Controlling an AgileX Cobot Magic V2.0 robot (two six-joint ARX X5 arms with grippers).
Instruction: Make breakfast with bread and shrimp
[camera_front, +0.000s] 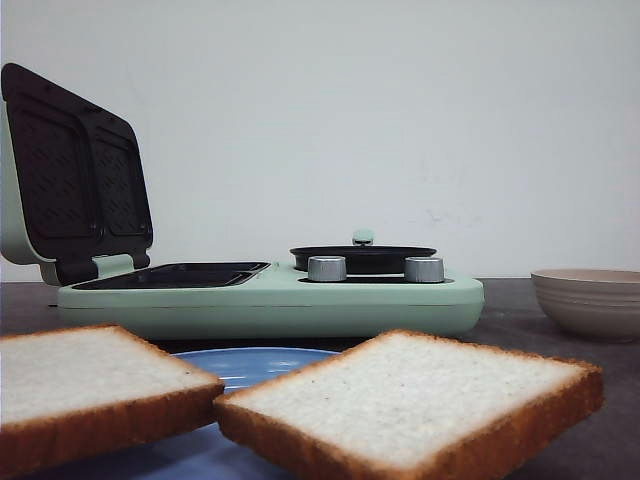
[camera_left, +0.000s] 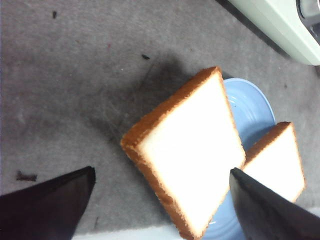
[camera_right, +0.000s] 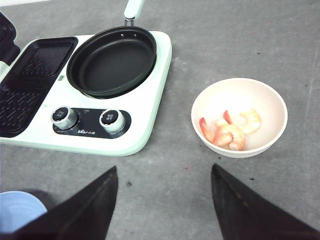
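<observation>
The nearer slice (camera_front: 95, 372) has a thick, straight brown crust (camera_front: 115, 428), so it will stay flat rather than droop when the robot picks it up by one edge.
Two slices of white bread with brown crust lie on a blue plate (camera_front: 250, 362), one on the left (camera_front: 90, 385) and one on the right (camera_front: 420, 400). My left gripper (camera_left: 161, 172) hangs open above the nearer slice (camera_left: 190, 155), its dark fingers (camera_left: 50, 205) apart on either side and touching nothing. The other slice (camera_left: 277, 160) lies beside it on the plate (camera_left: 250, 105). Curved orange-pink shrimp (camera_right: 227, 134) sit in a cream bowl (camera_right: 200, 105). My right gripper (camera_right: 164, 166) is open over bare table, short of the bowl. Neither gripper shows in the front view.
A mint-green sandwich maker (camera_front: 270, 300) stands behind the plate with its lid (camera_front: 75, 170) raised. It has dark grill plates (camera_right: 30, 80), a round black pan (camera_right: 112, 60) and two silver knobs (camera_right: 64, 116). The bowl (camera_front: 590, 300) stands to its right.
</observation>
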